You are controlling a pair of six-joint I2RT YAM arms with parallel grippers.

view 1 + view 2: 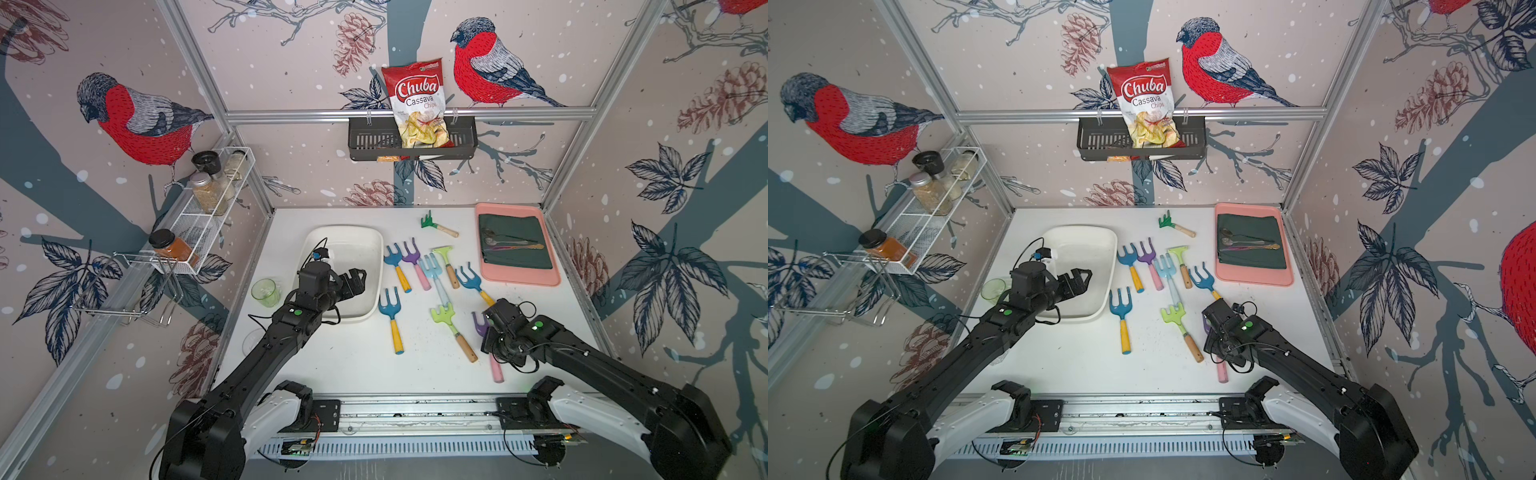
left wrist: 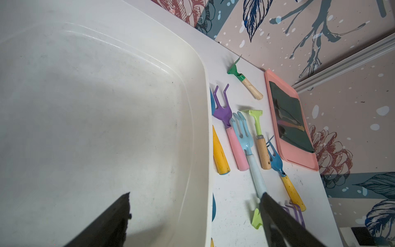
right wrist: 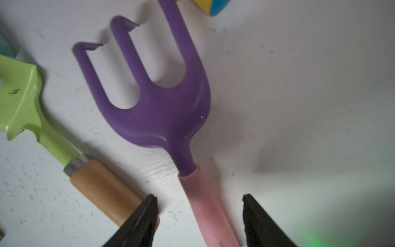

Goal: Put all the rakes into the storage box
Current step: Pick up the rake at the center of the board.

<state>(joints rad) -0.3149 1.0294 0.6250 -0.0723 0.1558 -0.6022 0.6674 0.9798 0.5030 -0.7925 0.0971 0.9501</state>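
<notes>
The rake (image 1: 497, 372) is far away from the storage box. My right gripper should pick up the pink handle and pass the purple head (image 3: 166, 111) to my left gripper.
A rake with a purple head (image 3: 162, 107) and a pink handle (image 3: 210, 216) lies flat on the white table at the front right; its handle end (image 1: 496, 372) shows in both top views. My right gripper (image 3: 199, 198) straddles that handle, open, with a gap on each side of it. The white storage box (image 1: 376, 266) sits at the left and has nothing in it. My left gripper (image 2: 196, 194) hangs open over the box's near right part, one finger inside the rim (image 2: 208, 128) and one past it.
Several other toy rakes lie between the box and a pink tray (image 1: 517, 278); a lime one with a wooden handle (image 3: 102, 188) lies close beside my right gripper. A green cup (image 1: 265, 292) stands left of the box. A black basket (image 1: 411, 141) hangs on the back wall.
</notes>
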